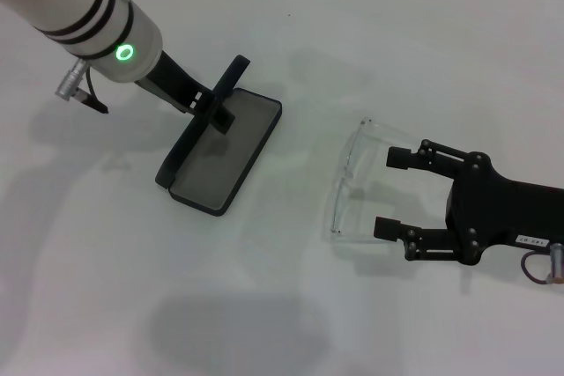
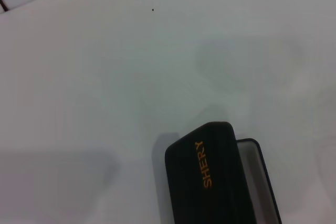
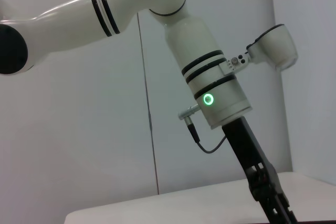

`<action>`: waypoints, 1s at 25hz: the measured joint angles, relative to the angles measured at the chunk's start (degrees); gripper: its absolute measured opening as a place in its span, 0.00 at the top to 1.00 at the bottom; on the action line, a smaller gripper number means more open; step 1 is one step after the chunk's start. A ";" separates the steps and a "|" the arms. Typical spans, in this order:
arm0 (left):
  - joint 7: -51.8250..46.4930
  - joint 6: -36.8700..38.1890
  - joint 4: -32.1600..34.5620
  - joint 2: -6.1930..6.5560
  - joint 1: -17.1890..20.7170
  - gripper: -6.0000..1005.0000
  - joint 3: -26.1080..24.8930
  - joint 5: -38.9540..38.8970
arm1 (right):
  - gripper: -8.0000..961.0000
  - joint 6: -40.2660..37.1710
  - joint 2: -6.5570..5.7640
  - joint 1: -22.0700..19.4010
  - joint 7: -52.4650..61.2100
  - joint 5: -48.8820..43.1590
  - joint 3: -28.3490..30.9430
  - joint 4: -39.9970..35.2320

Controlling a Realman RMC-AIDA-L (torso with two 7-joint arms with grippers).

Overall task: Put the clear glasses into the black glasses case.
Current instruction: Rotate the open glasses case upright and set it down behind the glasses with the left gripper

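The black glasses case (image 1: 227, 160) lies slanted under my left gripper, so I should regrip its lid (image 1: 186, 146) and turn the case until the lid stands along the case's far side.
The black glasses case (image 1: 231, 149) lies open left of the table's middle, grey lining up. Its lid (image 1: 201, 125) stands on edge, and my left gripper (image 1: 219, 110) has its fingers on either side of it, reaching down from the upper left. The left wrist view shows that lid (image 2: 210, 182) with orange lettering and a strip of the case's lining (image 2: 256, 167). The clear glasses (image 1: 354, 184) rest on the table to the right of the case. My right gripper (image 1: 394, 193) is open just right of them, fingertips pointing at the lens between the temples. I cannot tell whether they touch.
The white tabletop (image 1: 291, 305) spreads around both things, with a tiled wall edge at the far side. The right wrist view shows only my left arm (image 3: 210, 77) with its green ring light against a white wall.
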 joint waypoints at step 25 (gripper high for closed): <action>0.92 -1.46 -1.93 0.04 -0.18 0.68 0.03 0.16 | 0.10 0.81 0.00 0.12 0.00 0.04 0.00 0.01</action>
